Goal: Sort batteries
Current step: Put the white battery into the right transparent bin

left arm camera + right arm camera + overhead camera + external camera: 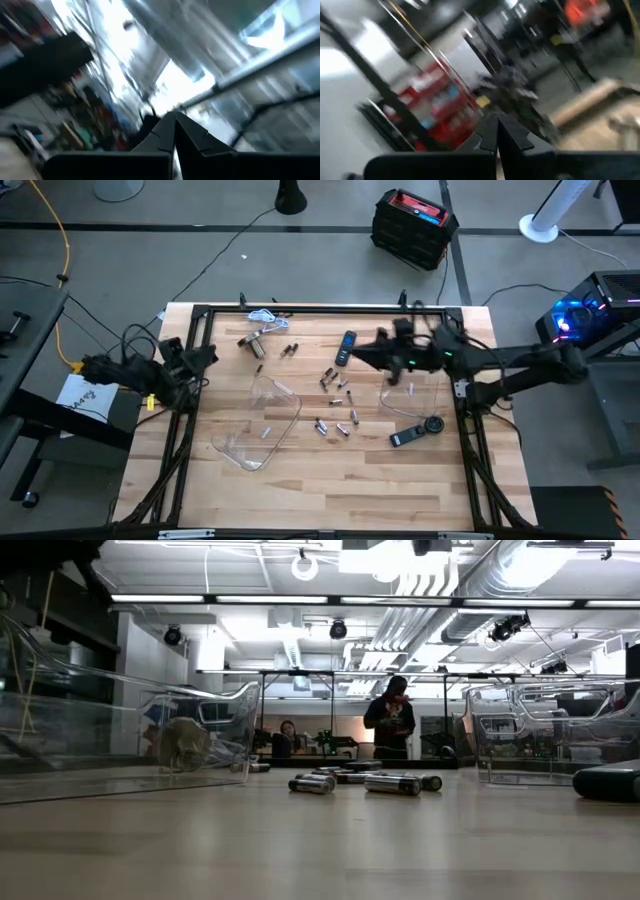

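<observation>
My right gripper is going down to the battery in the gap (350,397) between the groups, and this battery lies clear of its neighbours. The gripper should keep going down to that battery and close around it.
Several small batteries (335,395) lie scattered on their sides in the middle of the wooden table; in the low view they show as dark and silvery cylinders (393,783). One battery (266,431) lies in the left clear tray (262,420). My right gripper (350,359) reaches from the right over the table's far middle, beside the black remote (347,345); its fingers (496,120) are shut on nothing. My left gripper (205,358) waits at the table's left edge, shut (174,120) and empty.
A second clear tray (410,395) sits right of the batteries, under my right arm. A black flat device (415,432) lies near it. A silver cylinder with a white cable (255,340) rests at the far left. A person (390,725) stands in the room behind.
</observation>
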`<state>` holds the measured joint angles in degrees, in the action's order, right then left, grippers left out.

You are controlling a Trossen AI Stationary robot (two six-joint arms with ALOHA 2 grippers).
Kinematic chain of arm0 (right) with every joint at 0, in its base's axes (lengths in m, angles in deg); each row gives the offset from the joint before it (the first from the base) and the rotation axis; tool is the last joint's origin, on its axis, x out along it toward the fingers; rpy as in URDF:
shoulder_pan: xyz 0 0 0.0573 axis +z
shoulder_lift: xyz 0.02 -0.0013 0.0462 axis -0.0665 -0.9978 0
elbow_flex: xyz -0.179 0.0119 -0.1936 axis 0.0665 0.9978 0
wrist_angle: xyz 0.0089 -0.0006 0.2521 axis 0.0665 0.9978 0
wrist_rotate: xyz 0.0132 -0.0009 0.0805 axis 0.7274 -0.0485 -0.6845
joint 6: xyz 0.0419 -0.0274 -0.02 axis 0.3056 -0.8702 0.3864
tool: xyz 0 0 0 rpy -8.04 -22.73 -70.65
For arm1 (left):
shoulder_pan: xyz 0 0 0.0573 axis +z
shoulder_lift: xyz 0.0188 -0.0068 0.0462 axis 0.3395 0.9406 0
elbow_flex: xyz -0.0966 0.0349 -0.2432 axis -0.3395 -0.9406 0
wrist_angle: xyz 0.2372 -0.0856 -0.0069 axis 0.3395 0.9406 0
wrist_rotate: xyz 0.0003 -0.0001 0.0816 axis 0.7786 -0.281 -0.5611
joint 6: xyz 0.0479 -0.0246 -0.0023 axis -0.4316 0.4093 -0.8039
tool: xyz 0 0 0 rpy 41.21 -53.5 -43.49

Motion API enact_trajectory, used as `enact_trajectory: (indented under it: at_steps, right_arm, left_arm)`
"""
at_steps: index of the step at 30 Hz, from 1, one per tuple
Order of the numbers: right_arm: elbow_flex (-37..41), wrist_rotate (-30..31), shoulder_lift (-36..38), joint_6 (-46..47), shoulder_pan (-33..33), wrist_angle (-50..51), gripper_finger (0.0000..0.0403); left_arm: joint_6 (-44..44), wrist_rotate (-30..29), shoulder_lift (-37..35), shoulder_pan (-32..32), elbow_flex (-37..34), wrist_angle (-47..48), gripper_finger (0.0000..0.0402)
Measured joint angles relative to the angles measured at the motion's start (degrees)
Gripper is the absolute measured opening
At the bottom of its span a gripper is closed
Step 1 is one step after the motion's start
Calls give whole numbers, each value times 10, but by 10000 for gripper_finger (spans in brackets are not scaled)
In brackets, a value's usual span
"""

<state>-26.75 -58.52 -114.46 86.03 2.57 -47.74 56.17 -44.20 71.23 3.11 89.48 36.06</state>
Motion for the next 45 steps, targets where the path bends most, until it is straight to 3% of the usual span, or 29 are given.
enact_trajectory:
  at_steps: [5,9,12,15,19,27,35,42,45]
  right_arm:
    - [-166,-2,-115,2,-4,350,11]
    - [-286,-14,-210,-16,-2,597,52]
    - [-343,24,-288,-23,4,741,96]
    - [-377,66,-353,26,4,837,131]
    - [-383,73,-431,57,-3,853,153]
    - [-382,67,-531,44,-13,847,150]
    - [-382,67,-569,31,-33,826,149]
    - [-383,22,-583,26,-49,801,148]
    - [-384,28,-584,9,-52,804,129]
  left_arm:
    - [-33,34,86,0,69,78,1]
    - [-102,31,133,2,127,165,12]
    - [-131,8,157,11,166,241,26]
    - [-135,-17,176,22,193,284,41]
    - [-128,-19,191,34,207,293,57]
    - [-103,-18,197,44,212,293,65]
    - [-89,-18,197,44,212,293,65]
    - [-79,-18,197,44,212,293,65]
    - [-79,-18,197,44,212,293,65]
